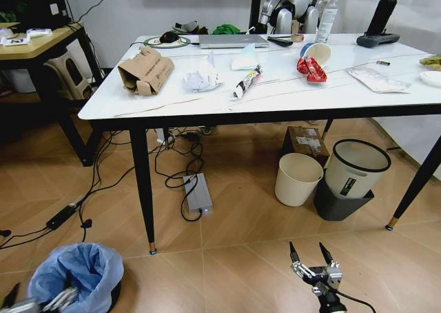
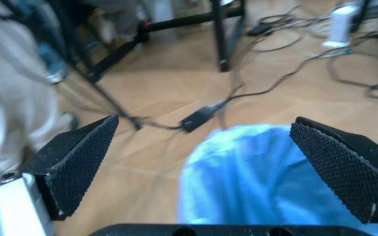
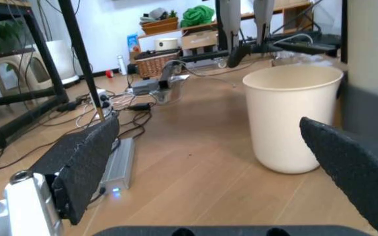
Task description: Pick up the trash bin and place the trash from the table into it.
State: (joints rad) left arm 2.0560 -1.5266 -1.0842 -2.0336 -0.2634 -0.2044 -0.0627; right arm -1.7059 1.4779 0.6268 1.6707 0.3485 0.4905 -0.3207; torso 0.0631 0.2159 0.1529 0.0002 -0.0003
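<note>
My gripper will bring the trash bin up along with the light-blue bag when it lifts, and the bin's opening will stay wide open, because the bag folds outward over the trash bin's round rim (image 1: 110, 263).
The trash bin (image 1: 76, 275), lined with a crinkly light-blue bag, stands on the floor at my lower left, in front of the table (image 1: 275, 99). My left gripper (image 1: 36, 300) hovers open at its near rim. In the left wrist view the blue bag (image 2: 261, 177) lies between and beyond the spread fingers of the left gripper (image 2: 222, 162). On the table lies trash: a crushed cardboard box (image 1: 146, 70), crumpled white paper (image 1: 201, 77), a red wrapper (image 1: 311, 68), a paper cup (image 1: 317, 52), a flat white packet (image 1: 377, 79). My right gripper (image 1: 311, 258) hangs open low over the floor.
Under the table stand a cream bin (image 1: 298, 178) and a white bin inside a dark grey bin (image 1: 355, 175). Cables and a power brick (image 1: 198, 192) lie on the floor. A black table leg (image 1: 141, 182) stands near the blue-lined bin. A laptop (image 1: 233, 41) sits at the table's far side.
</note>
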